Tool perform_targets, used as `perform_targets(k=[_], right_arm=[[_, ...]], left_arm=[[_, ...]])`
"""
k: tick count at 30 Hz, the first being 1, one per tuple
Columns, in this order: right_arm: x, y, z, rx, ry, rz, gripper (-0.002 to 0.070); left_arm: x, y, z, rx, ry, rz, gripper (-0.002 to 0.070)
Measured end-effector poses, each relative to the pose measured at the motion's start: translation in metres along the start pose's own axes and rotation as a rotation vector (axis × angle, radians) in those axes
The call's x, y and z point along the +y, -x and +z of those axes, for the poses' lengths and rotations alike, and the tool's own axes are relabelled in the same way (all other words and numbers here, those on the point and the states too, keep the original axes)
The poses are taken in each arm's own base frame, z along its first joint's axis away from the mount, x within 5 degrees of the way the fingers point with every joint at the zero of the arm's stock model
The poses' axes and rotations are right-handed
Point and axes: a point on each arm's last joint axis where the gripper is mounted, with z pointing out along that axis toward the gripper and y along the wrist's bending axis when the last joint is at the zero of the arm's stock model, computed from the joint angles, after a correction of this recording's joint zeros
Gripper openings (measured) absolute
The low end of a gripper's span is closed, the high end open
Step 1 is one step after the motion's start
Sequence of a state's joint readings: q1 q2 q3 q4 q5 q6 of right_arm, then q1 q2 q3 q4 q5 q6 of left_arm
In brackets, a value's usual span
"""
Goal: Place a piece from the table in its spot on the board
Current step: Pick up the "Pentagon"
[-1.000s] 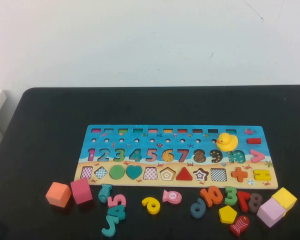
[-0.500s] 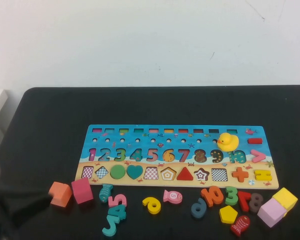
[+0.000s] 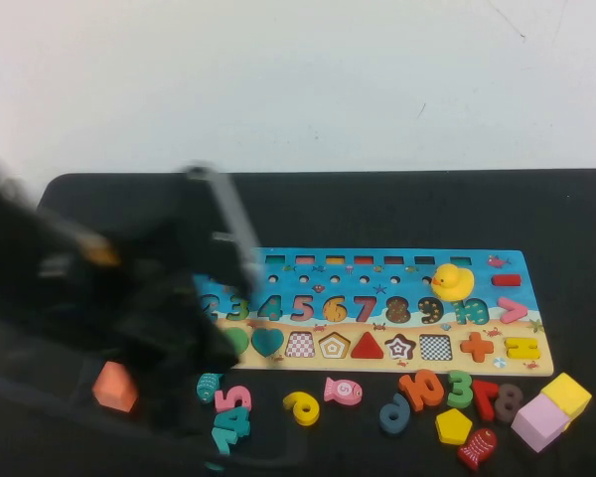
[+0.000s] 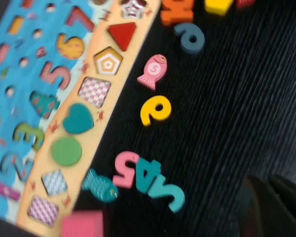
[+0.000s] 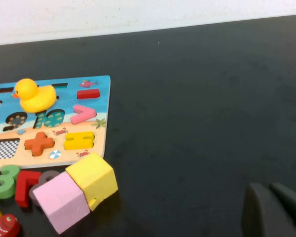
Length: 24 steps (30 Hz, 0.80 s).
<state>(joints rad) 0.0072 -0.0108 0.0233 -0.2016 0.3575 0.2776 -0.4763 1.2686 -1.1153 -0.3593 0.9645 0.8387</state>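
Observation:
The pentagon hole (image 3: 334, 346) is empty and the yellow pentagon piece (image 3: 454, 427) lies flat, so the robot's left gripper should continue to go toward that piece and close on its sides.
The yellow pentagon piece (image 3: 453, 425) lies flat on the black table (image 3: 576, 219), in front of the board's right part, beside a red fish (image 3: 476, 448). Its edge also shows in the left wrist view (image 4: 218, 5). The board (image 3: 377, 260) has an empty pentagon recess (image 3: 333, 345), which also shows in the left wrist view (image 4: 108, 60). My left arm (image 3: 149, 308) is a blurred dark mass over the board's left end. My left gripper (image 4: 272, 207) is shut and empty, above bare table near the loose numbers. My right gripper (image 5: 275, 210) is shut and empty over bare table right of the board.
A yellow duck (image 3: 451, 281) stands on the board's right part. Yellow (image 3: 565, 394) and pink (image 3: 537, 421) cubes sit at the right front. An orange cube (image 3: 113, 387) sits left. Loose numbers and fish lie along the board's front edge, among them a yellow 6 (image 3: 301, 407).
My left arm has swung in from the lower left. It now covers the board's left end and the magenta cube. The pieces have not moved.

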Motion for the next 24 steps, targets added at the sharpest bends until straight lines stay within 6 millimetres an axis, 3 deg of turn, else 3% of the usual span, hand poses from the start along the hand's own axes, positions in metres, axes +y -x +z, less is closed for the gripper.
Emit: perform_targets(k=[7,12,15,18,21,24], right_arm=[[0.0,0.0,0.0,0.0,0.0,0.0,0.0019],[0.0,0.0,0.0,0.0,0.0,0.0,0.0019],[0.0,0.0,0.0,0.0,0.0,0.0,0.0019],[0.0,0.0,0.0,0.0,0.0,0.0,0.0019],[0.0,0.0,0.0,0.0,0.0,0.0,0.0019],[0.0,0.0,0.0,0.0,0.0,0.0,0.0019]], left_arm=[[-0.005,0.054,0.062,0.139,-0.027,0.166,-0.0002],[-0.011,0.076,0.11,0.217,-0.057,0.309,0.0015],[-0.016,0.084,0.137,0.238,-0.089,0.392,0.0087],[-0.023,0.087,0.162,0.257,-0.121,0.446,0.0225],[-0.03,0.093,0.184,0.267,-0.123,0.373,0.037],[-0.033,0.099,0.203,0.271,-0.114,0.289,0.0424]])
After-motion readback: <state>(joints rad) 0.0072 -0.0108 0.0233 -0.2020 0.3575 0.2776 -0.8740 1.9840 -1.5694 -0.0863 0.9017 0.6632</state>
